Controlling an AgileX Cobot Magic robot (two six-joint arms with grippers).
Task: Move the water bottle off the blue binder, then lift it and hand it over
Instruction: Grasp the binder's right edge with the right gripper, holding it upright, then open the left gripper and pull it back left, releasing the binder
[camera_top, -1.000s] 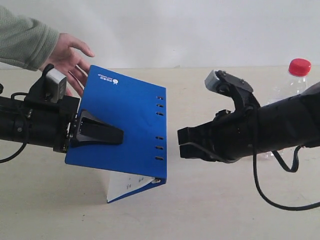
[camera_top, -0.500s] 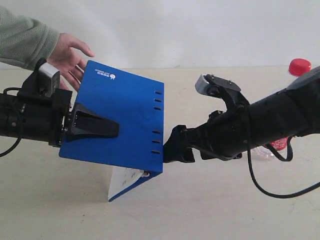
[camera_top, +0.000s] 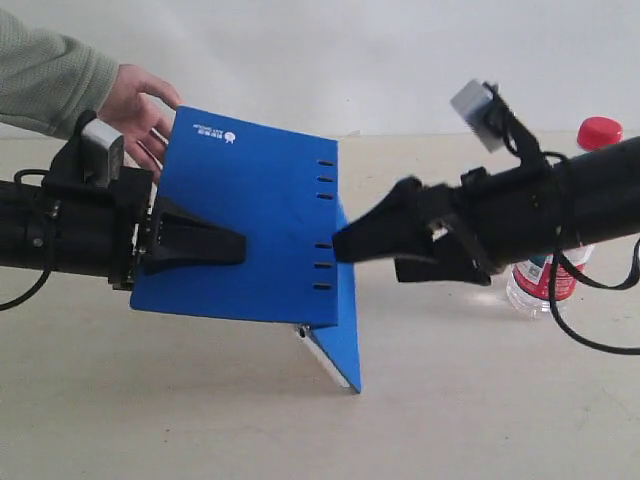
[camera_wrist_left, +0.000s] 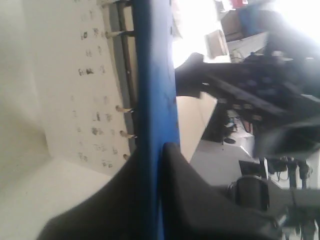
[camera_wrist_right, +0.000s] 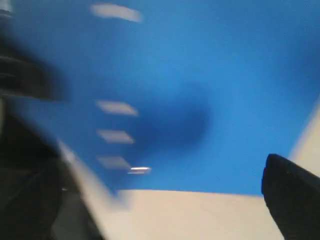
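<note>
My left gripper needs to lower the binder and my right gripper should take its spine (camera_top: 328, 215), because the back cover (camera_top: 346, 345) hangs open while my left gripper holds the front cover.
The blue binder (camera_top: 250, 225) is held up off the table, its cover facing the exterior camera. My left gripper (camera_top: 240, 245) is shut on the cover's left edge; the left wrist view shows the cover (camera_wrist_left: 155, 75) clamped edge-on between the fingers, with white pages (camera_wrist_left: 75, 75) beside it. My right gripper (camera_top: 365, 255) is open, with its upper fingertip touching the binder's ring-slot edge. The right wrist view is blurred and filled by the binder (camera_wrist_right: 200, 90). The water bottle (camera_top: 545, 280), with a red cap, stands on the table behind my right arm, off the binder.
A person's hand (camera_top: 140, 105) in a green sleeve reaches in behind the binder's top left corner. The binder's back cover (camera_top: 335, 360) hangs down to the beige tabletop (camera_top: 450, 400). Cables trail from both arms.
The right gripper rose beside the binder's slotted edge and opened. The binder rose a little, and its lower leaf swung from left to right. The bottle now shows more.
</note>
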